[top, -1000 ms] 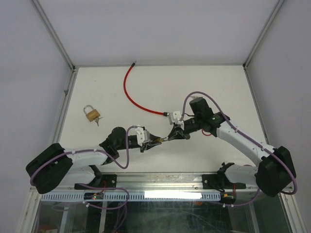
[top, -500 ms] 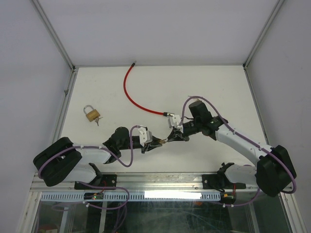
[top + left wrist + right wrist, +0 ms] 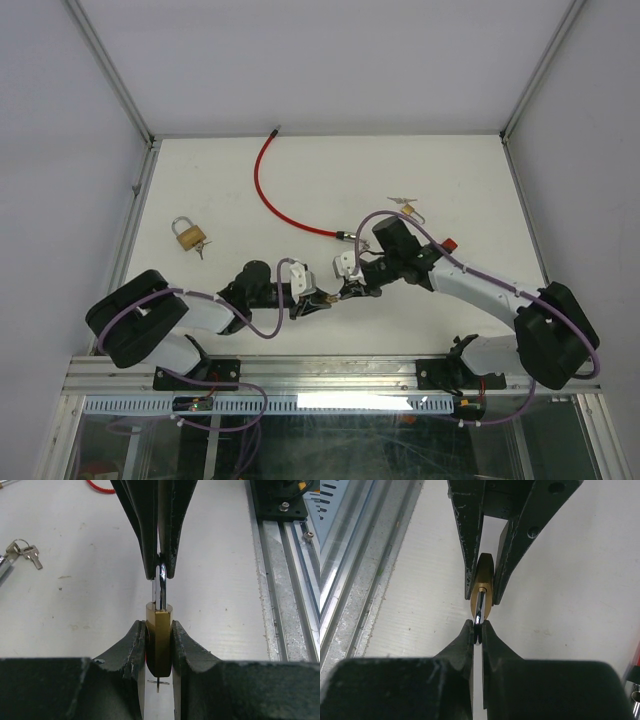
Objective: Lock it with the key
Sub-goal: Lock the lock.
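Note:
The shackle's bend (image 3: 161, 571) is held in my closed right gripper, so my left gripper should now hold the brass body (image 3: 159, 635) steady until it lets go and leaves the padlock to my right gripper.
A brass padlock (image 3: 326, 297) hangs between my two grippers above the table's near middle. My left gripper (image 3: 159, 630) is shut on its brass body (image 3: 159, 645). The chrome shackle (image 3: 160, 587) points away from it into my right gripper (image 3: 478, 627), which is shut on the shackle's bend. In the right wrist view the padlock (image 3: 483, 580) is end-on between the left fingers (image 3: 469, 555). A thin metal piece, likely the key (image 3: 159, 682) seen edge-on, shows just beyond the body's bottom end.
A second brass padlock (image 3: 186, 233) with keys lies at the left. A small lock with keys (image 3: 405, 208) lies behind the right arm, and the red cable lock's keys (image 3: 22, 551) show in the left wrist view. A red cable (image 3: 270, 190) curves across the back. A metal rail (image 3: 290, 580) runs along the near edge.
Both arms have moved down with the padlock held between them. The right arm's move uncovered the small lock with keys behind it. Both grips are unchanged.

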You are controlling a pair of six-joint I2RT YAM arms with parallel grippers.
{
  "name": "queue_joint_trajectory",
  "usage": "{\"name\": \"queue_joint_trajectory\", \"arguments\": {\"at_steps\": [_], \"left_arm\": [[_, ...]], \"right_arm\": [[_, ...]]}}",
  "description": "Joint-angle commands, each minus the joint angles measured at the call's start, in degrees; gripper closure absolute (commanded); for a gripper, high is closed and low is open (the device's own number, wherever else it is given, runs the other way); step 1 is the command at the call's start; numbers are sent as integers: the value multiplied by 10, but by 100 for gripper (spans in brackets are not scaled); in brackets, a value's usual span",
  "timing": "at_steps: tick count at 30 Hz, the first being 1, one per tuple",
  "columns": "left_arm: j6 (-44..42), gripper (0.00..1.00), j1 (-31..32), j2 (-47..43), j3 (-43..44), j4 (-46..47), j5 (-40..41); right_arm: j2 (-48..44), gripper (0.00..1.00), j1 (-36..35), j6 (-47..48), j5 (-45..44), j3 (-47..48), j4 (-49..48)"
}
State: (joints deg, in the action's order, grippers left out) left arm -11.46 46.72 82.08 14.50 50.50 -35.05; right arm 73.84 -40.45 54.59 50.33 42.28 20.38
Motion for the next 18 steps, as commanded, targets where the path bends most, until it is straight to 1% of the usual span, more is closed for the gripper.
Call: {"name": "queue_joint_trajectory", "arguments": {"at_steps": [1,7,18], "left_arm": [[-10,100,-4,28,23,170,-23],[-21,100,-4,73,30,181,-5],[-45,100,-3,92,25,175,29]], "right_arm": [[34,100,-39,20,13,3,-56],[76,100,-54,-30,5,13,-80],[120,100,-72,-91,-7,10,-140]]}}
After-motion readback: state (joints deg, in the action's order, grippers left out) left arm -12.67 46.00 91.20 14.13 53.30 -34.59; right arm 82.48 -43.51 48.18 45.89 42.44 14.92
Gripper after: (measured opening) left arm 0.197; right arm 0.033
